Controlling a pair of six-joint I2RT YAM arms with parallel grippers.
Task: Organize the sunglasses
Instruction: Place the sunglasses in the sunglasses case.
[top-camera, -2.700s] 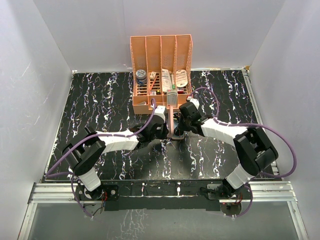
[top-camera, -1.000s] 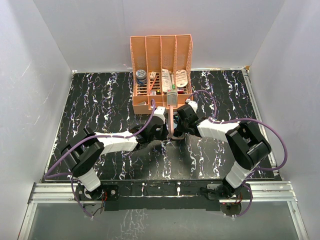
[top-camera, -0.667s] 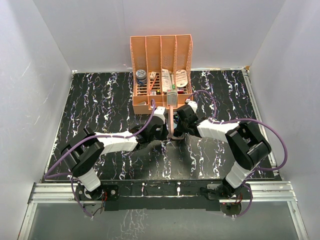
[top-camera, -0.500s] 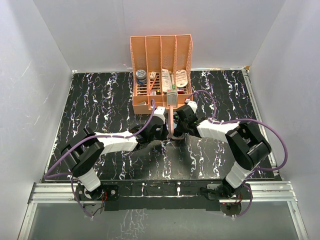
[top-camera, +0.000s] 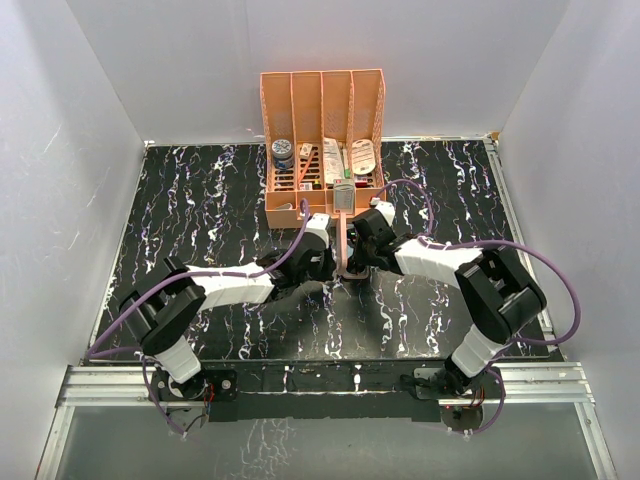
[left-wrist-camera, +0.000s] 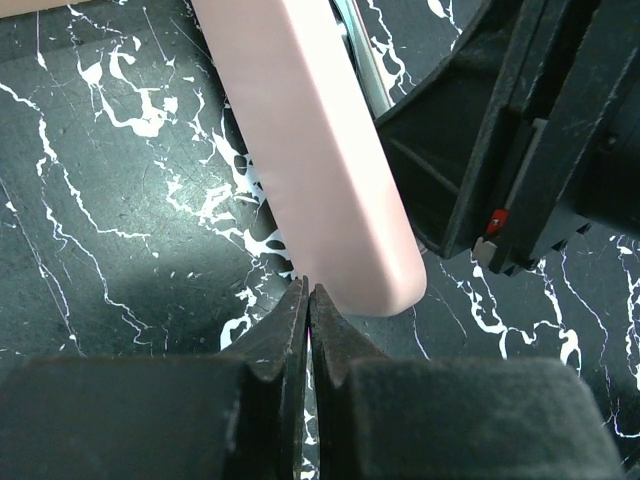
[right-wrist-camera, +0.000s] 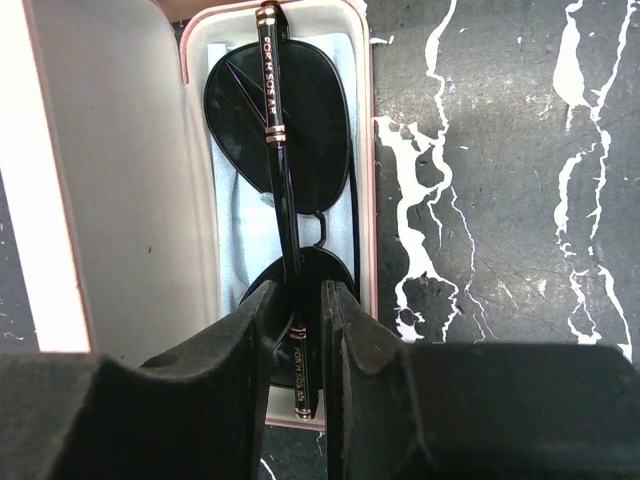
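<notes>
My right gripper is in the lid's way over the open case (right-wrist-camera: 290, 215), so it needs to move back out beside the case (right-wrist-camera: 410, 265) before my left gripper pushes the lid closed.
The sunglasses (right-wrist-camera: 275, 110) are black with dark lenses. They lie folded inside the open pink case (right-wrist-camera: 365, 150) on a light blue cloth (right-wrist-camera: 240, 220). My right gripper (right-wrist-camera: 298, 290) hovers over the near lens, its jaws a little apart on either side of the upper temple arm. The case lid (left-wrist-camera: 320, 160) stands upright. My left gripper (left-wrist-camera: 308, 290) is shut and empty, its tips right at the lid's outer lower corner. From above, the case (top-camera: 345, 240) shows as a thin pink strip between the left gripper (top-camera: 330, 262) and the right gripper (top-camera: 357, 262).
An orange slotted organizer (top-camera: 322, 130) holding small items stands just behind the case. The right gripper's black body (left-wrist-camera: 530, 130) sits close on the lid's far side. White walls enclose the black marbled table (top-camera: 200, 210).
My right gripper's jaws have parted slightly around the temple arm of the sunglasses. The right arm's elbow has shifted a little. My left arm has stayed against the lid.
</notes>
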